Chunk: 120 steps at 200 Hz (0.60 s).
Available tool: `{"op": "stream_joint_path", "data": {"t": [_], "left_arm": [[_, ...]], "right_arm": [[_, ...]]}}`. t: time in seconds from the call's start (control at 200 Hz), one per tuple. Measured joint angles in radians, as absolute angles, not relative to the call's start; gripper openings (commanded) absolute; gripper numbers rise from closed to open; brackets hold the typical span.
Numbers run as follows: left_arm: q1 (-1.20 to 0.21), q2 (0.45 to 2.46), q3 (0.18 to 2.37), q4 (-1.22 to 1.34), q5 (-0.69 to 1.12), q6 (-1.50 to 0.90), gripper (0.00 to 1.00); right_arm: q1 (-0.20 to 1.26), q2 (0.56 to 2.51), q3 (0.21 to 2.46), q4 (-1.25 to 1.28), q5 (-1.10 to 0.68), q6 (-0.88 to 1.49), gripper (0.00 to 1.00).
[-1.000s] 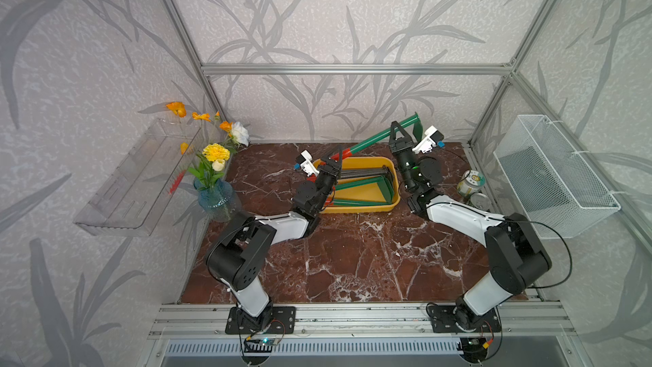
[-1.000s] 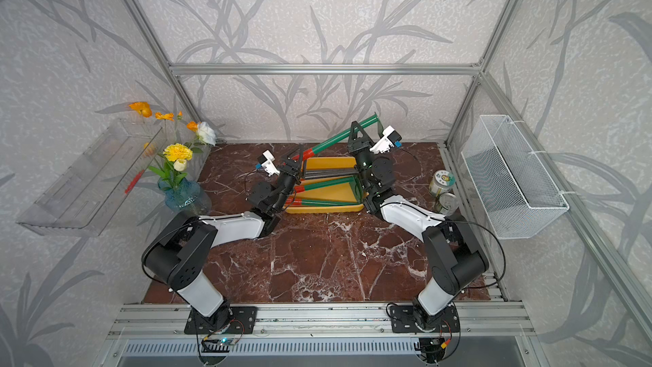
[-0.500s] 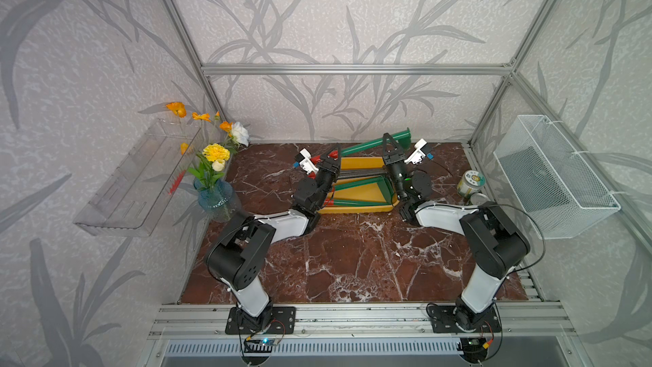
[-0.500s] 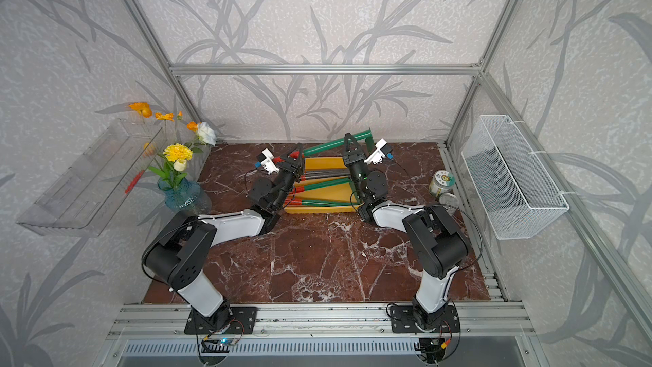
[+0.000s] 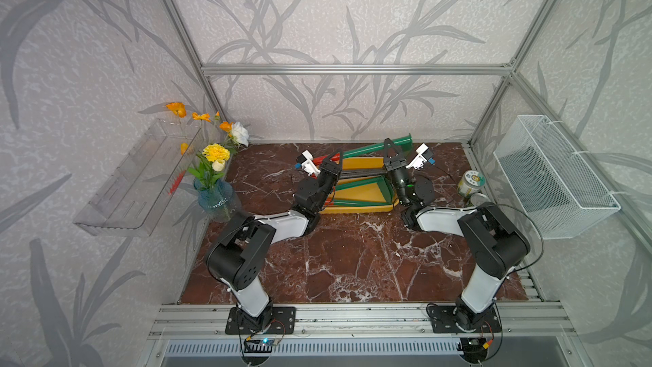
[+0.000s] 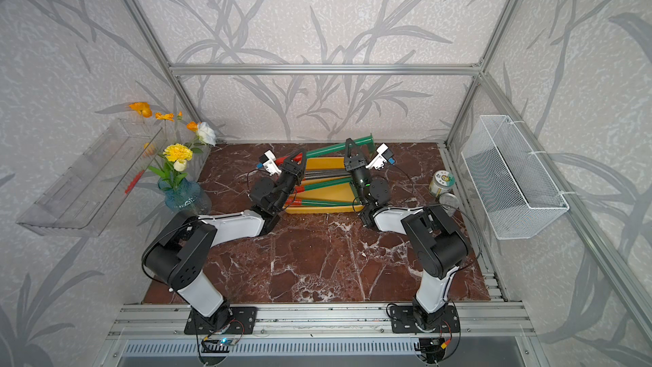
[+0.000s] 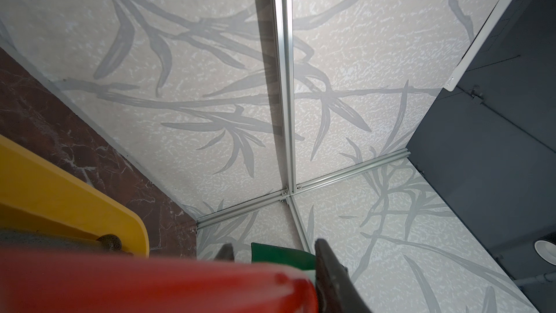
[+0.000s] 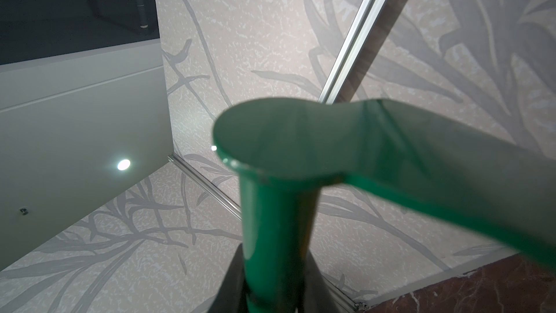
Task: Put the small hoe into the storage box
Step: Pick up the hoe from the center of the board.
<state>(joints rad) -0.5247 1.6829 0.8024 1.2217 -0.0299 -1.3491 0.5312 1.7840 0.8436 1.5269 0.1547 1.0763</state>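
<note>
The hoe's blade (image 5: 411,142) sticks out past the storage box's far rim, so the robot's right gripper should open and its left gripper should swing the hoe in by the red handle (image 6: 296,159).
The small hoe (image 5: 367,150) has a green shaft, a green blade and a red handle (image 7: 150,284). It hangs almost level over the far rim of the storage box (image 5: 356,208), a shallow yellow tray also seen in the left wrist view (image 7: 60,200). My right gripper (image 5: 388,146) is shut on the green shaft (image 8: 276,221) close to the blade. My left gripper (image 5: 337,157) stands at the red handle, jaws still apart around it, and one finger (image 7: 326,263) touches the handle's end. In a top view the hoe (image 6: 328,150) spans both grippers.
Other green and red-handled tools (image 5: 356,185) lie in the yellow tray. A blue vase of flowers (image 5: 215,195) stands at the left, under a clear trough (image 5: 134,185) on the wall. A jar (image 5: 471,181) stands right of the tray, near the white wire basket (image 5: 550,174).
My right arm has lowered the hoe from a steep tilt to nearly level over the box's far rim. My left gripper's jaws have narrowed around the red handle.
</note>
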Motion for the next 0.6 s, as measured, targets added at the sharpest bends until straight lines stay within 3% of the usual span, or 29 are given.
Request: {"op": "stream_joint_path", "data": {"t": [0.23, 0.33, 0.4, 0.5, 0.6], "left_arm": [[-0.524, 1.682, 0.802, 1.219, -0.027, -1.339, 0.00], [-0.524, 1.673, 0.802, 1.202, -0.025, -1.327, 0.00], [-0.524, 1.663, 0.801, 1.189, -0.026, -1.310, 0.00], [-0.525, 1.648, 0.801, 1.173, -0.056, -1.263, 0.00], [-0.521, 1.637, 0.801, 1.191, -0.086, -1.256, 0.00]], "right_arm": [[0.530, 1.788, 0.834, 1.541, 0.155, 1.081, 0.02], [0.530, 1.793, 0.822, 1.554, 0.158, 1.086, 0.19], [0.530, 1.793, 0.815, 1.561, 0.159, 1.079, 0.47], [0.541, 1.806, 0.789, 1.542, 0.139, 1.026, 0.63], [0.553, 1.829, 0.758, 1.480, 0.128, 0.995, 0.69]]}}
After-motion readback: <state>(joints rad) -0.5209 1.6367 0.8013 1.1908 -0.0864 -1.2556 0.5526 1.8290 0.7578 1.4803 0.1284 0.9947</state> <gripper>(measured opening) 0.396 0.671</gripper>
